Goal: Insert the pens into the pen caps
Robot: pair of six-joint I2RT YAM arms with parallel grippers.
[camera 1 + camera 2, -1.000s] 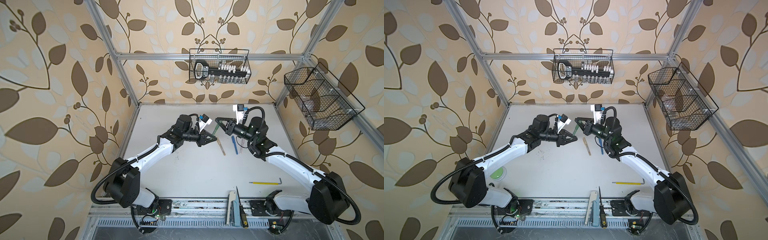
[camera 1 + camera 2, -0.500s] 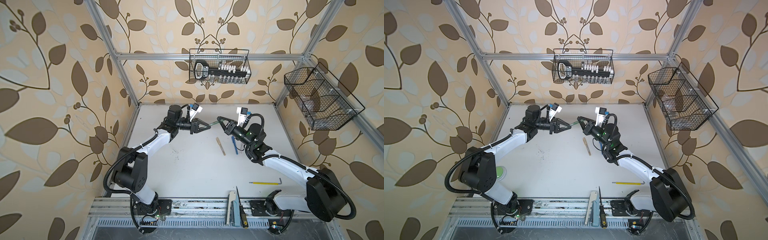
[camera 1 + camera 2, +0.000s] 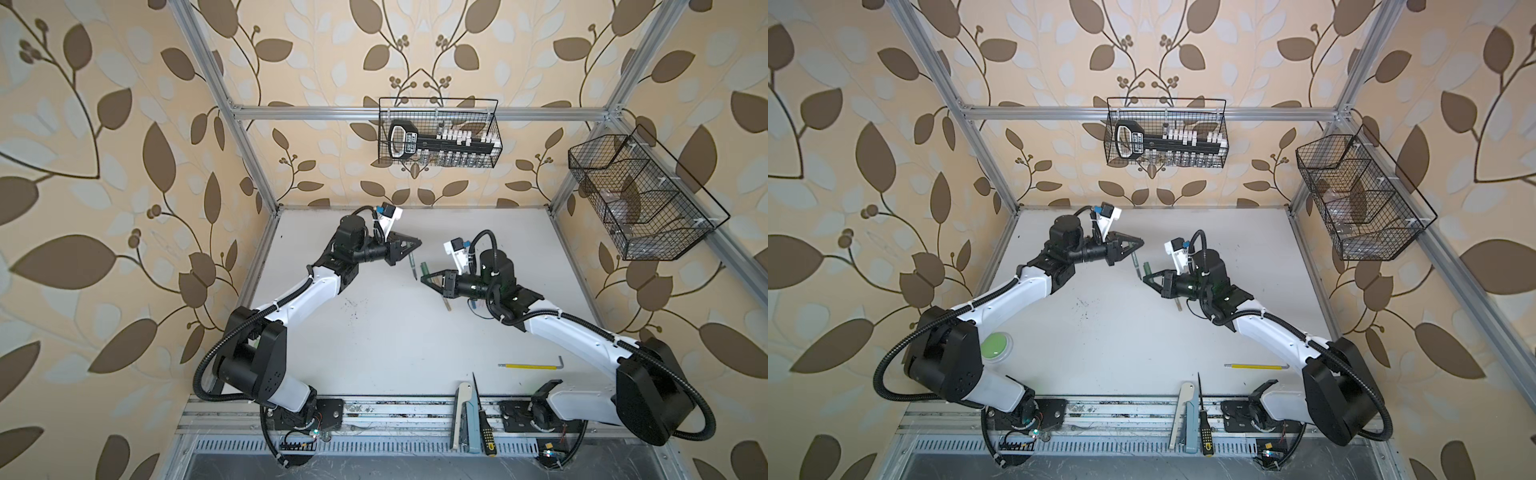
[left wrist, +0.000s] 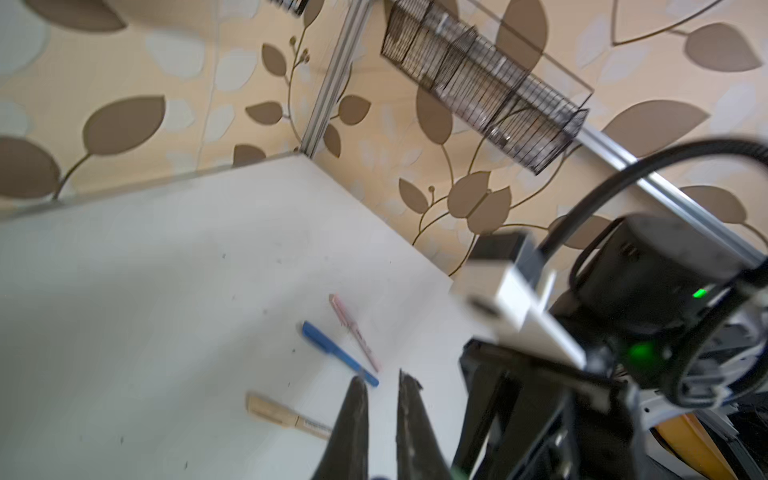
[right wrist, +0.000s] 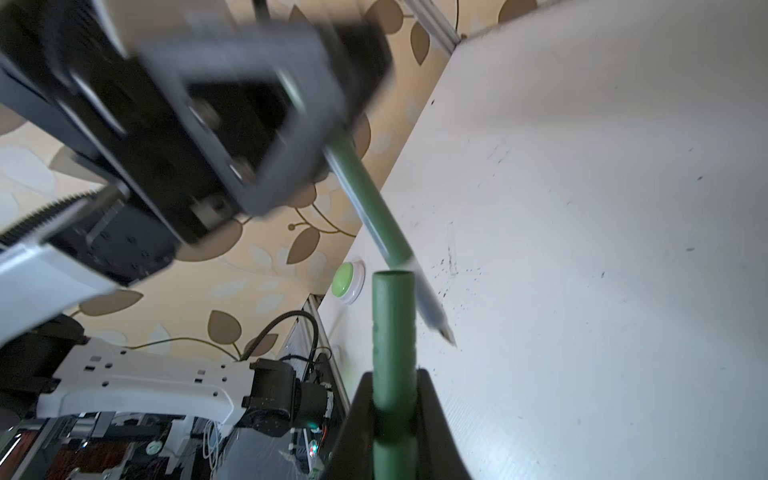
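The dark green pen's tip [image 3: 415, 277] slants beyond the pen cap's side, so my left gripper should draw the pen back and align it with the cap's opening [image 3: 424, 264].
My left gripper [image 3: 417, 242] is shut on the top end of the dark green pen [image 3: 412, 266], which hangs tip down toward the table; both show again in a top view, the gripper [image 3: 1140, 242] above the pen [image 3: 1135, 266]. My right gripper [image 3: 426, 277] is shut on the dark green pen cap [image 3: 424, 267], open end up. In the right wrist view the cap [image 5: 394, 328] stands between my fingers and the pen [image 5: 374, 208] slants past its mouth, tip outside. The blue pen [image 4: 338, 353], pink pen [image 4: 353, 330] and tan pen [image 4: 286, 415] lie on the table.
A yellow rod [image 3: 530, 366] lies at the front right. A screwdriver [image 3: 484, 424] and a grey tool rest on the front rail. A green button [image 3: 994, 347] sits by the left arm's base. Wire baskets hang on the back wall [image 3: 440, 133] and right wall [image 3: 640, 199].
The left gripper has turned the green pen from pointing sideways to hanging tip down. The right gripper with the cap has dropped toward the front and come in beside the pen's tip.
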